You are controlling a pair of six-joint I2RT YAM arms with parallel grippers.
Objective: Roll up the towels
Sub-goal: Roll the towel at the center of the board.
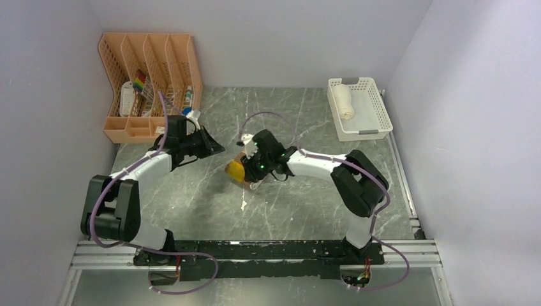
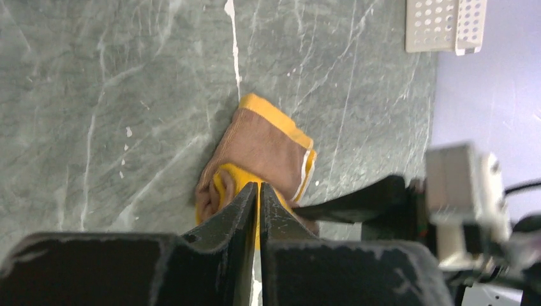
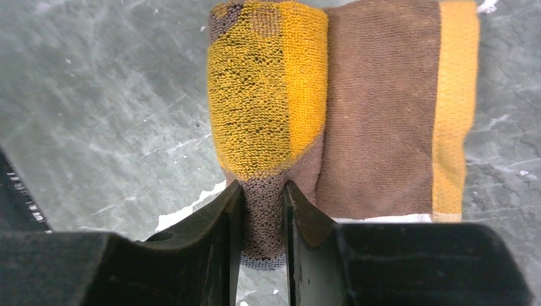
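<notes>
The towel roll's near end [image 3: 263, 194] is squeezed thin by my right gripper, which should open and regrip wider while my left gripper steadies the roll's far end [image 3: 268, 29].
A brown and mustard-yellow towel [image 1: 236, 169] lies partly rolled at the middle of the table. In the right wrist view its roll [image 3: 268, 95] is on the left and its flat part [image 3: 383, 108] spreads to the right. My right gripper [image 3: 261, 186] is shut on the near end of the roll, pinching brown cloth between its fingers. My left gripper [image 2: 258, 186] hovers just left of the towel [image 2: 268, 143] with its jaws together and nothing between them. A rolled cream-white towel [image 1: 344, 102] lies in the basket.
A white mesh basket [image 1: 381, 111] stands at the back right, its corner also in the left wrist view [image 2: 443, 25]. An orange desk organiser [image 1: 150, 83] with small items stands at the back left. Walls close in the table on three sides.
</notes>
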